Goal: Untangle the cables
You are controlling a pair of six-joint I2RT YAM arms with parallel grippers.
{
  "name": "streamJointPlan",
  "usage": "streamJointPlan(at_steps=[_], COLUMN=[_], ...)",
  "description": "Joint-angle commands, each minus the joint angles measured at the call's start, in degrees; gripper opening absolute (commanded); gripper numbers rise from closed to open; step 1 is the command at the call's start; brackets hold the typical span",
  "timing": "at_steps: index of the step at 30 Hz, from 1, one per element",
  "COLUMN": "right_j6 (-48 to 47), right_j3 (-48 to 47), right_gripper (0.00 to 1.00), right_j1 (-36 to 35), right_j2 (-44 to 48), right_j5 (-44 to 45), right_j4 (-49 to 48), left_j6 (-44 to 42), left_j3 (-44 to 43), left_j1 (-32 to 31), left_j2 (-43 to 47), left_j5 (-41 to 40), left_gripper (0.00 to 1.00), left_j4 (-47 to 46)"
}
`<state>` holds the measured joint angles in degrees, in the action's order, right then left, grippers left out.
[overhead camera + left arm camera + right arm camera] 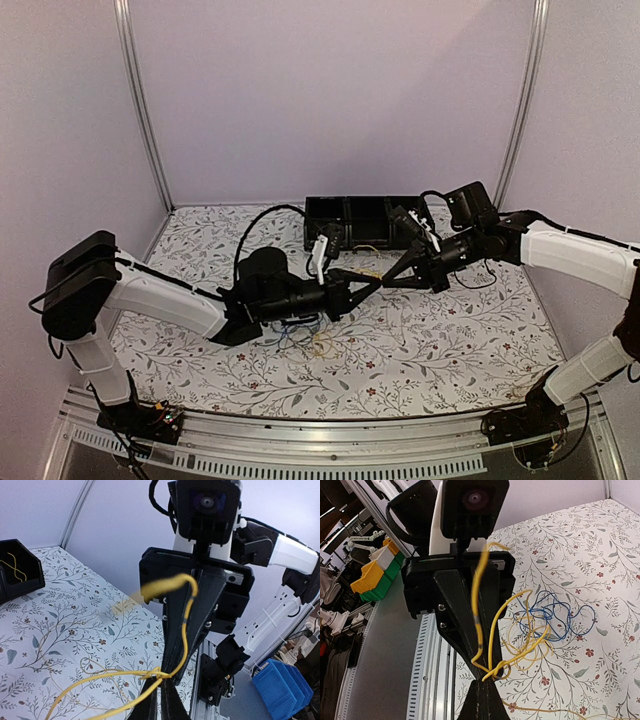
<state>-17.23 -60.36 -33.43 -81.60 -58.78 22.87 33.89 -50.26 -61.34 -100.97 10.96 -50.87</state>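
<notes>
My right gripper should open and take hold of the crossing strands [494, 672] again before my left gripper opens, because both grippers are pinching the same yellow knot [159, 673] finger to finger.
My two grippers meet tip to tip above the middle of the table. The left gripper [368, 285] and the right gripper [392, 277] are both shut on the same knotted yellow cable [186, 625]. In the left wrist view my left gripper [164, 681] pinches the knot, and yellow strands trail off to the left. In the right wrist view my right gripper [488, 679] holds that knot, with one yellow strand rising in front of the left gripper's body. A blue cable [555, 615] lies tangled with pale yellow loops [532, 640] on the table [450, 340]; from above, this heap [300, 333] sits below the left gripper.
A black compartment bin [365, 222] stands at the back of the table, with a yellow cord [14, 567] inside one compartment. Purple walls close the back and sides. The metal rail [330, 440] runs along the near edge.
</notes>
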Motion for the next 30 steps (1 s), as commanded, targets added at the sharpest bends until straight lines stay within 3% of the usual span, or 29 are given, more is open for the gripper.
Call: streamJointPlan(at_steps=[1, 9, 17, 23, 30], right_j6=[0.62, 1.35, 3.61, -0.51, -1.92], right_j3=[0.53, 1.37, 1.90, -1.82, -4.40], right_gripper=[0.00, 0.00, 0.00, 0.30, 0.37], right_j1=[-1.42, 0.24, 0.57, -1.14, -3.09], right_j2=[0.37, 1.75, 0.98, -0.05, -3.34], right_j5=[-4.71, -2.68, 1.83, 3.48, 3.44], right_j4=[-2.22, -3.68, -5.88, -1.65, 0.70], left_j6=[-0.11, 0.01, -1.24, -2.27, -4.58], left_j3=[-0.77, 6.21, 8.23, 6.14, 2.46], left_j1=[0.85, 1.63, 1.75, 1.46, 0.37], left_j2=[-1.19, 4.17, 5.46, 3.57, 1.96], left_j5=[-0.54, -10.58, -11.52, -7.84, -5.09], left_gripper=[0.00, 0.00, 0.00, 0.00, 0.00], left_j4=[-4.49, -4.14, -6.68, -5.34, -2.19])
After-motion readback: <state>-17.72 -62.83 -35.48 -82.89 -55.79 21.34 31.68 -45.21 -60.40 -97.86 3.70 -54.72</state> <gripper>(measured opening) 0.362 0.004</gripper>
